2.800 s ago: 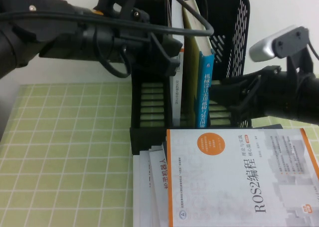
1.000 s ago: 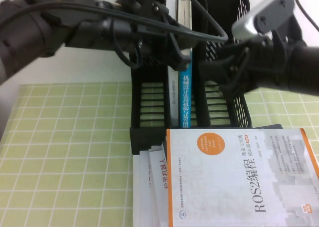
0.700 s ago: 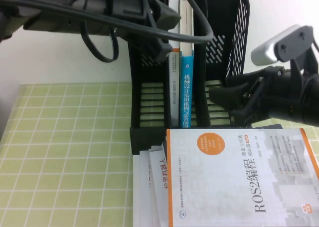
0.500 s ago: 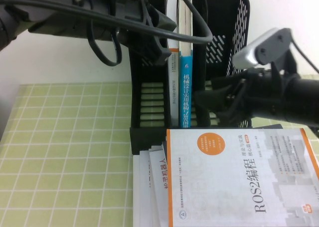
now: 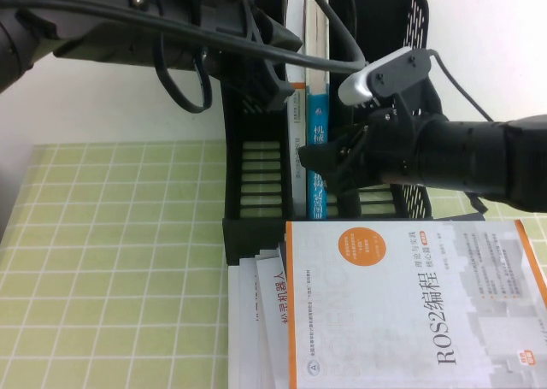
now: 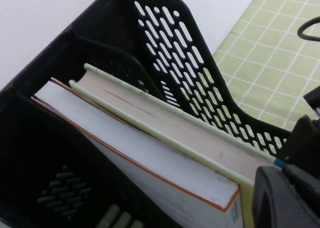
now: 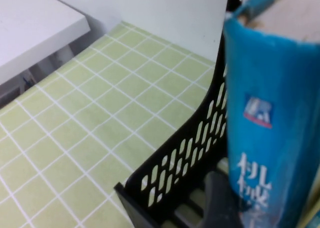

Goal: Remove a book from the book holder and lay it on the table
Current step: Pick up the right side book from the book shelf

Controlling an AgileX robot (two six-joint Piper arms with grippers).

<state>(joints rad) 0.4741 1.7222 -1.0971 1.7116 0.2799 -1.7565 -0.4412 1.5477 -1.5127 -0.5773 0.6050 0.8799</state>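
I see the thin white book (image 5: 297,141) standing right up against the blue book (image 5: 308,120), so the white one will tip into the gap when I pull the blue book out.
The book (image 5: 318,120) with its blue spine stands upright in the middle compartment of the black book holder (image 5: 256,175) at the far end of the green gridded table (image 5: 120,252). My right gripper (image 5: 320,167) reaches in from the right, open, at the spine's middle height. In the right wrist view one of its fingers (image 7: 220,198) lies against the side of the blue spine (image 7: 270,118). My left gripper (image 5: 272,77) hangs by the holder's top left. In the left wrist view its tip (image 6: 282,198) sits at the book's top corner (image 6: 190,133).
A thin white book with an orange edge (image 5: 297,132) stands just left of the blue one. A white ROS2 book (image 5: 410,303) lies flat in front of the holder on other white books (image 5: 261,312). Open green cloth spreads to the left.
My right gripper has moved left from beside the holder's right wall to the blue spine. The book, which leaned right earlier, now stands upright. My left arm has barely moved lately.
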